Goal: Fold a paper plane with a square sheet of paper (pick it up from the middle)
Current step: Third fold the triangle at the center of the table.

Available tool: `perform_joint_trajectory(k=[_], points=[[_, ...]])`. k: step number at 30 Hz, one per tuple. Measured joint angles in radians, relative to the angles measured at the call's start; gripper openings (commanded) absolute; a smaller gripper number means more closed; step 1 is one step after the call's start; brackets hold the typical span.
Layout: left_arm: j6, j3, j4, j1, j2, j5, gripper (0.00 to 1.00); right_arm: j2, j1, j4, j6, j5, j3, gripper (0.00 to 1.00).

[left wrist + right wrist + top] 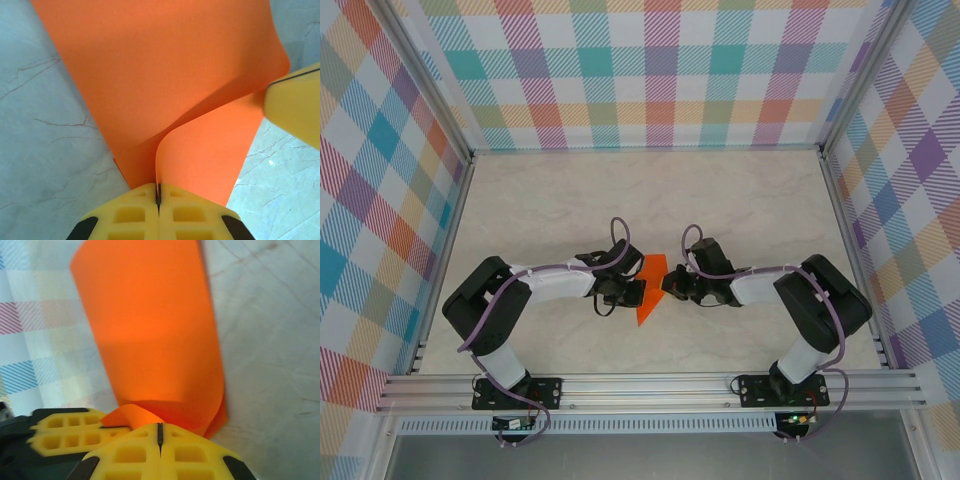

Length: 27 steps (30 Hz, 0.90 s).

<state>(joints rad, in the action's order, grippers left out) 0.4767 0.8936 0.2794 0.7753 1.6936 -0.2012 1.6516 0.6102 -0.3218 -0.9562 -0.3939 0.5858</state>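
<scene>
Next, my right gripper backs off the flap's side edge [256,112], then presses the flap down flat, because the flap [197,150] that my left gripper pinches bows up off the paper.
The paper plane [650,290] is bright orange paper folded to a narrow shape whose point faces the near edge. It is held between the two arms just above the table's middle. My left gripper [626,290] is shut on its left side. In the left wrist view the jaws [158,194] pinch a curled edge of the paper [165,75]. My right gripper [672,286] is shut on the right side. In the right wrist view its jaws [160,432] close at the paper's [150,325] near end, with the left gripper's yellow fingers [70,432] alongside.
The marble-patterned table [570,200] is walled by plaid panels [650,70] at the back and sides. An aluminium rail [650,385] runs along the near edge by the arm bases. The right gripper's yellow finger [295,105] shows in the left wrist view.
</scene>
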Motion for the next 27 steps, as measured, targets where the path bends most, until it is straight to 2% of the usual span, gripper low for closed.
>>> perform_joint_trajectory(k=[8, 14, 18, 27], points=[[-0.002, 0.0, 0.0, 0.0, 0.0, 0.0, 0.0, 0.016, 0.0, 0.04, 0.008, 0.021, 0.014, 0.0], [-0.002, 0.0, 0.0, 0.0, 0.0, 0.0, 0.0, -0.07, -0.017, 0.134, 0.042, 0.032, 0.043, 0.01], [-0.002, 0.0, 0.0, 0.0, 0.0, 0.0, 0.0, -0.091, -0.049, 0.136, 0.061, 0.01, 0.063, 0.01], [-0.003, 0.0, 0.0, 0.0, 0.0, 0.0, 0.0, 0.0, -0.061, 0.13, 0.079, -0.029, 0.073, 0.0]])
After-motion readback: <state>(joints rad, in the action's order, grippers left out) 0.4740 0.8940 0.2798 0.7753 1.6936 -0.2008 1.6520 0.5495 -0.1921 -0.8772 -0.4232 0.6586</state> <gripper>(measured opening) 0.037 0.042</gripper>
